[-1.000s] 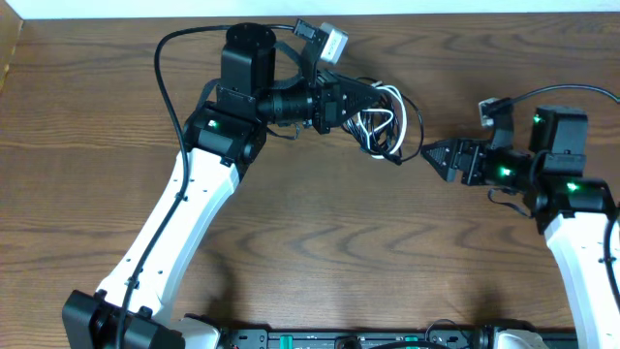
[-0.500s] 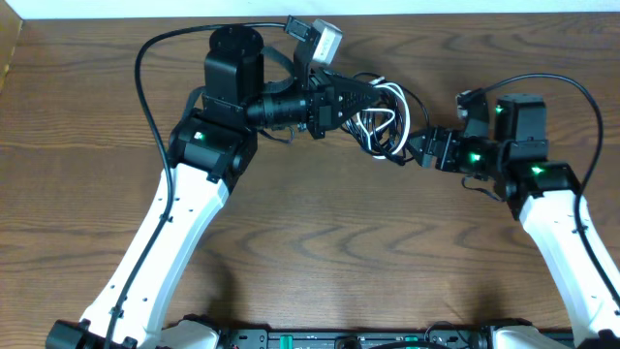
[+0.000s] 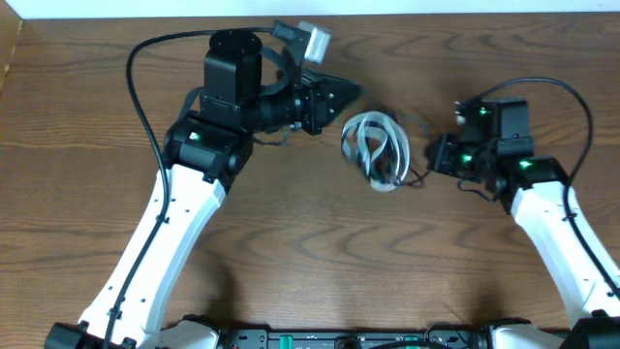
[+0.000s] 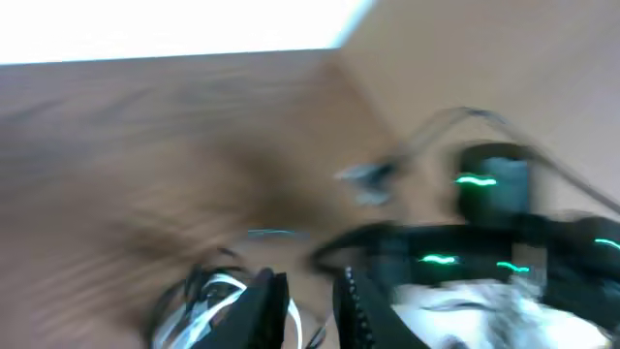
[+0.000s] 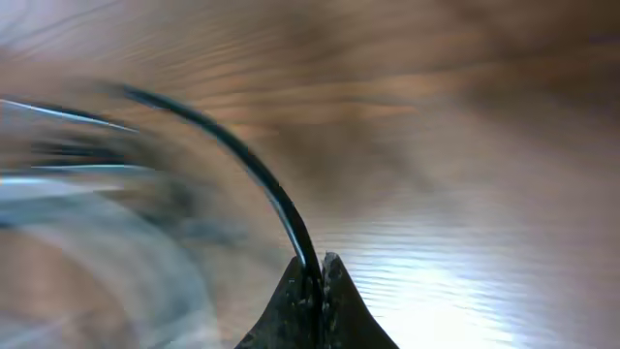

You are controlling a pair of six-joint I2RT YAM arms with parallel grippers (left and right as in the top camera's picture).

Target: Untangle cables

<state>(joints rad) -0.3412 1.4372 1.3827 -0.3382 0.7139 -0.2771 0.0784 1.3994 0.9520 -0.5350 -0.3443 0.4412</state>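
The tangled bundle is held by my right gripper alone, by a black cable (image 5: 260, 174), so my left gripper should grab the white cable (image 3: 352, 136) before both grippers pull apart.
The cables (image 3: 377, 148) hang as a tangled bundle from my right gripper between the arms, a white/grey coil with thin black strands. My left gripper (image 3: 355, 91) is up and to the left of the bundle, apart from it. In the blurred left wrist view its fingers (image 4: 268, 308) stand slightly apart with nothing between them, and the white cable (image 4: 208, 299) shows behind. My right gripper (image 3: 434, 161) is at the bundle's right side. In the right wrist view the right gripper (image 5: 318, 268) is shut on a black cable (image 5: 254, 167) that arcs away to the upper left.
The wooden table (image 3: 320, 252) extends in front of the bundle. The left arm's black body (image 3: 232, 82) sits at the back left and the right arm's white link (image 3: 557, 242) runs to the front right. Thick black robot wires (image 3: 140, 78) loop over both arms.
The left gripper has let go of the bundle and drawn back to the left. The bundle now hangs lower, from the right gripper. The right gripper has shut on a black cable.
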